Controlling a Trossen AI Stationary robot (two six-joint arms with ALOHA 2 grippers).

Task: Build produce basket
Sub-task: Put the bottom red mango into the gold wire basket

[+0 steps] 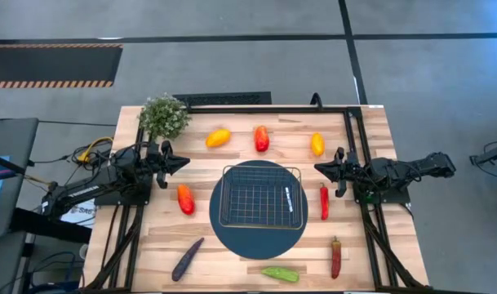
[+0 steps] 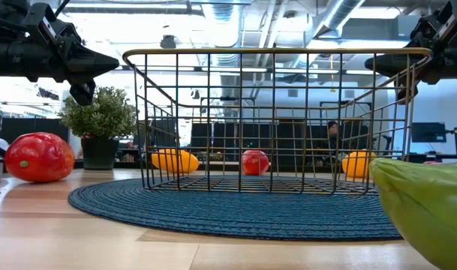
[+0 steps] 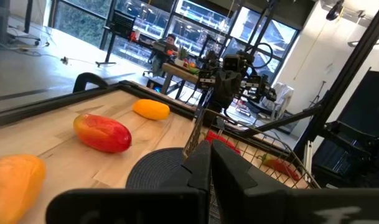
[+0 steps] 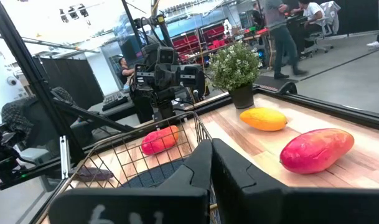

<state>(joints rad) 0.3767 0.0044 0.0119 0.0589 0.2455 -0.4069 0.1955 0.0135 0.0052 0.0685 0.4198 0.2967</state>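
The robot's left gripper points level and closed past the red-orange mango (image 1: 185, 199), so it should rise, open and tip down above that mango (image 1: 184, 193).
The wire-mesh basket (image 1: 260, 196) stands empty on a round dark-blue disc (image 1: 259, 237) at the table's middle. The produce lies around it on the wood: an orange mango (image 1: 219, 137), a red mango (image 1: 262, 138) and a yellow-orange one (image 1: 317, 144) on the far side, a red-orange mango (image 1: 185, 198) to the left, a thin red chili (image 1: 324, 201) to the right, and a second red chili (image 1: 336, 257), a green one (image 1: 280, 273) and a dark purple one (image 1: 187, 258) near the front. My left gripper (image 1: 183, 162) hovers shut and empty left of the basket. My right gripper (image 1: 320, 167) hovers shut and empty on its right.
A bushy green potted plant (image 1: 163, 117) stands at the table's far left corner, close behind my left arm. Black frame rails (image 1: 358, 147) run along the table's right and far edges. In the low view both grippers (image 2: 112, 61) (image 2: 371, 64) sit at about the height of the basket's rim (image 2: 277, 52).
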